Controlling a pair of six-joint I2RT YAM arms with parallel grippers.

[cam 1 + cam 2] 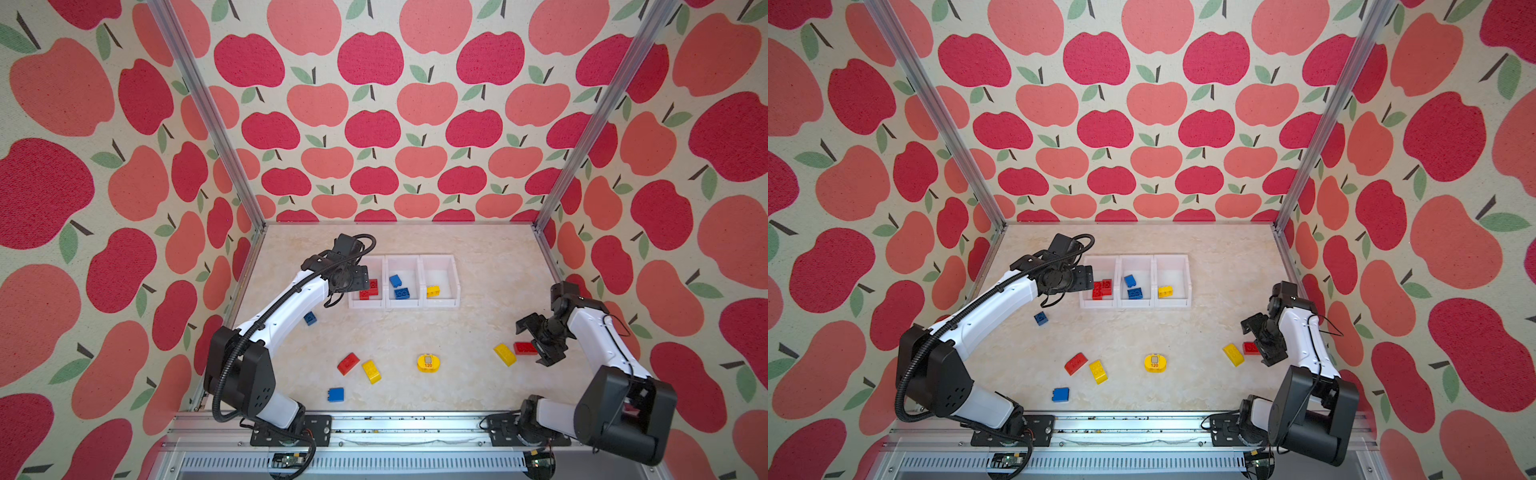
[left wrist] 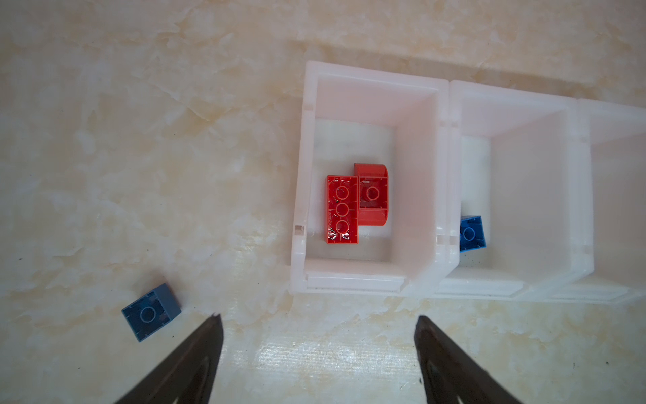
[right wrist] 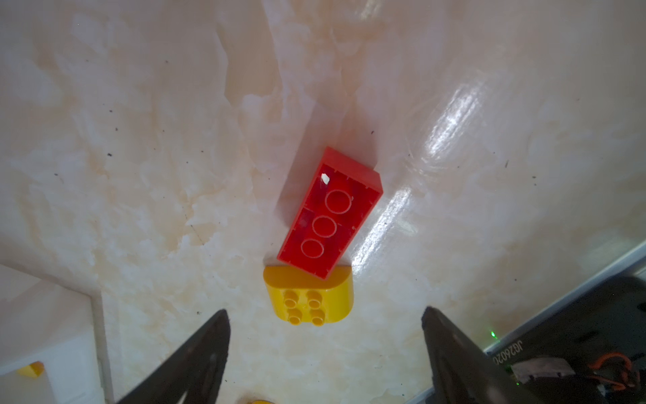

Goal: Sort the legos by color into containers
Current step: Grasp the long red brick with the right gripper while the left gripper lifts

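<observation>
The bin of red legos (image 1: 1101,284) is under my left gripper, so my left gripper should move away while my right gripper brings the upturned red lego (image 1: 525,348) there.
The containers (image 1: 403,306) are three joined white bins at mid-table. Two red legos (image 2: 342,210) lie in the left bin, two blue ones (image 1: 399,286) in the middle bin, and a yellow one (image 1: 433,291) in the right bin. My left gripper (image 2: 318,318) hangs open and empty over the left bin's near edge (image 1: 365,279). A blue lego (image 2: 151,311) lies on the table beside it. My right gripper (image 3: 325,311) is open and empty above an upturned red lego (image 3: 330,213), which touches a yellow lego (image 3: 309,297).
Loose legos on the front table: a red one (image 1: 348,363), a yellow one (image 1: 371,371), a blue one (image 1: 336,394) and a round yellow "120" piece (image 1: 428,363). Apple-patterned walls enclose three sides. A metal rail (image 1: 395,424) runs along the front edge.
</observation>
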